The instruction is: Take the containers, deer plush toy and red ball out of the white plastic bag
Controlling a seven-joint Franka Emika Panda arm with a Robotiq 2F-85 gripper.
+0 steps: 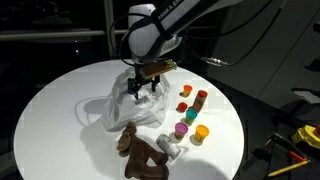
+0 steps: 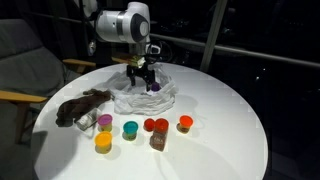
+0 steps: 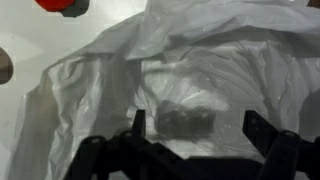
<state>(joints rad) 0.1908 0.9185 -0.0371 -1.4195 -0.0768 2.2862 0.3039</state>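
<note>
My gripper is going to move outward and down, and a purple container (image 3: 185, 122) shows inside the open white plastic bag (image 1: 118, 104). I should expect my fingers to close on that container next.
The white plastic bag (image 1: 125, 108) (image 2: 150, 97) lies crumpled in the middle of the round table. My gripper (image 1: 141, 92) (image 2: 140, 82) hangs open just above it, holding nothing. In the wrist view the bag (image 3: 200, 50) fills most of the frame, and a soft shadow (image 3: 185, 120) falls on the film between the fingers (image 3: 138, 122). The deer plush toy (image 1: 140, 152) (image 2: 82, 107) lies on the table beside the bag. Several containers (image 1: 192, 115) (image 2: 130, 129) stand in a group outside the bag. The red ball lies beside the red-lidded jar and the orange-red tub.
A pale grey tub (image 1: 170, 148) lies by the plush. A small purple thing (image 2: 154, 87) sits inside the bag, beside my fingers. A red thing (image 3: 62, 5) is cut off at the wrist view's top edge. The round table (image 1: 60, 90) has its edge close around.
</note>
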